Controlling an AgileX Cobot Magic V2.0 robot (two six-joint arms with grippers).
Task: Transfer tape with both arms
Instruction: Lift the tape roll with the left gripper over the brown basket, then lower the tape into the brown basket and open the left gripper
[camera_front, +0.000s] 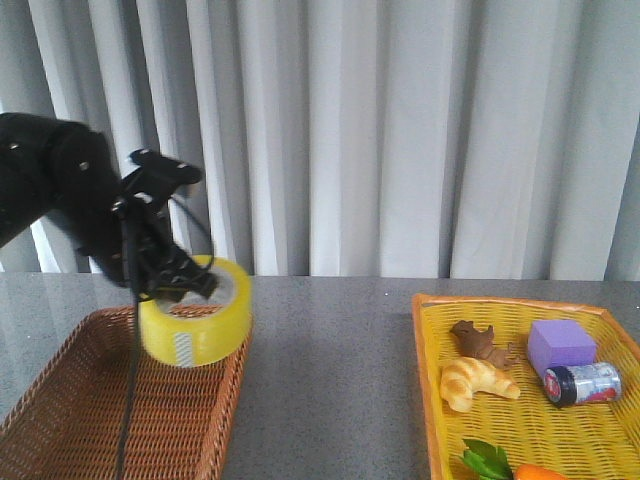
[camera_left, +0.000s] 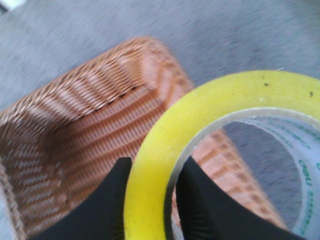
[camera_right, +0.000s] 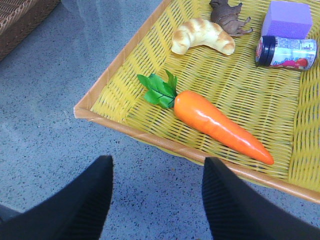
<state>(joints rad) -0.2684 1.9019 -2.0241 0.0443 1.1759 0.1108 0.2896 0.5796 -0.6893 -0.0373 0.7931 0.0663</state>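
Observation:
I should keep my left gripper going inward and down, releasing at the basket's bottom (camera_front: 165, 420), with the tape clear above the basket's rim and the brown basket empty.
The tape (camera_front: 197, 322), a wide yellow roll with a white printed core, hangs in my left gripper (camera_front: 178, 283) above the far right corner of the brown wicker basket (camera_front: 70, 400). In the left wrist view the two black fingers (camera_left: 112, 200) pinch the roll's wall (camera_left: 150, 190), one outside and one inside the core. My right gripper (camera_right: 156, 172) is open and empty over the grey table, next to the near left corner of the yellow tray (camera_right: 120, 127). The right arm is out of the front view.
The yellow tray (camera_front: 430, 400) at the right holds a croissant (camera_front: 475, 383), a brown toy animal (camera_front: 480, 343), a purple block (camera_front: 560, 345), a small can (camera_front: 585, 384) and a carrot (camera_right: 220, 125) with green leaves. The brown basket shows empty in the left wrist view (camera_left: 75, 130).

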